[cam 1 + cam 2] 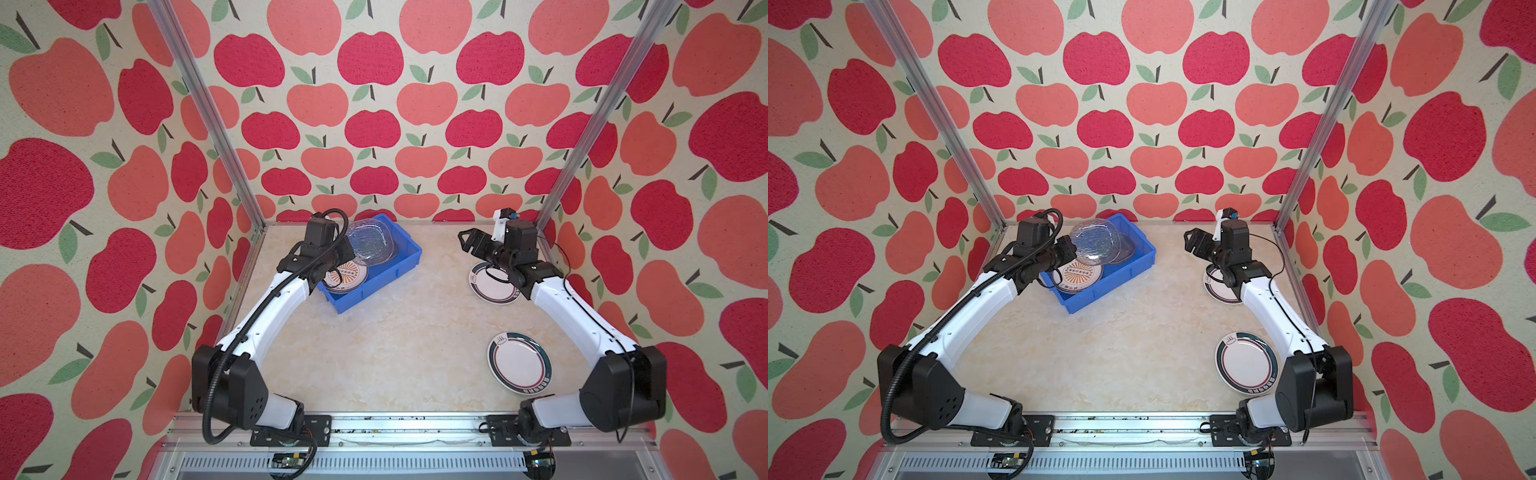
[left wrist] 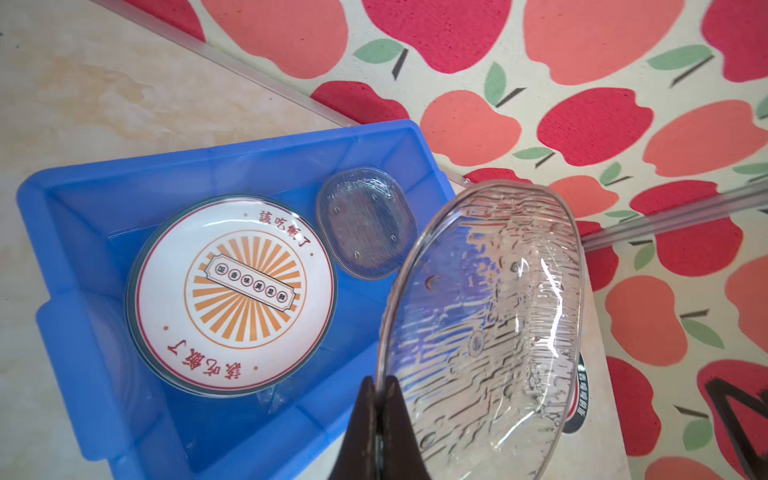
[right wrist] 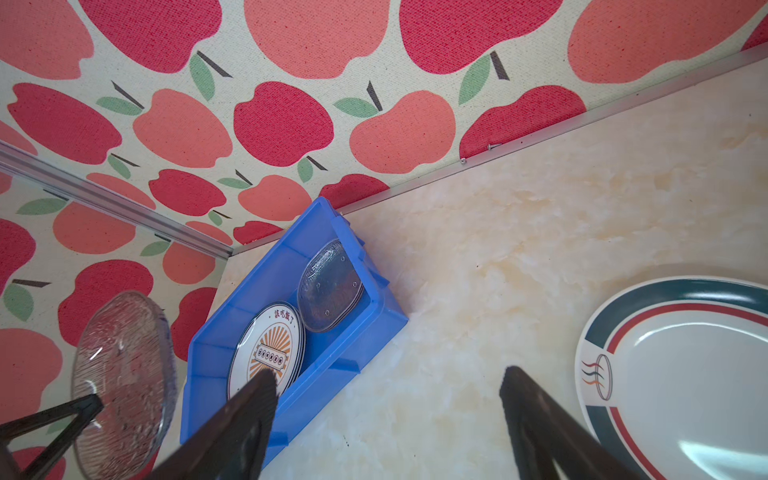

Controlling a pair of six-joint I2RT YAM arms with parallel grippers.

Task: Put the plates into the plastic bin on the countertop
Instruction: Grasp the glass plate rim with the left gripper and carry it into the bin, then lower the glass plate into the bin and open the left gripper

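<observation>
The clear glass plate (image 1: 1109,237) is still high up and short of the glass stack in the bin (image 1: 1125,250), so the robot's left gripper needs to carry the plate over to the stack and lower it until it rests there.
My left gripper (image 2: 380,380) is shut on the rim of a clear textured glass plate (image 2: 486,332), held tilted above the far end of the blue plastic bin (image 2: 208,160). Both top views show this plate (image 1: 370,241) (image 1: 1094,241) over the bin (image 1: 374,286). Inside the bin lie an orange sunburst plate (image 2: 232,295) on top of a stack and stacked glass plates (image 2: 365,224). My right gripper (image 3: 388,374) (image 1: 467,241) hangs open and empty above the countertop (image 1: 395,353). Two green-rimmed plates lie on the right: one (image 1: 488,286) partly under the right arm, one (image 1: 519,361) nearer the front.
The bin sits askew at the back left, close to the aluminium rail (image 2: 257,79) and the apple-patterned wall. The right arm's forearm (image 1: 569,307) crosses above the farther green-rimmed plate. Both arm bases are bolted to the front rail (image 1: 407,428).
</observation>
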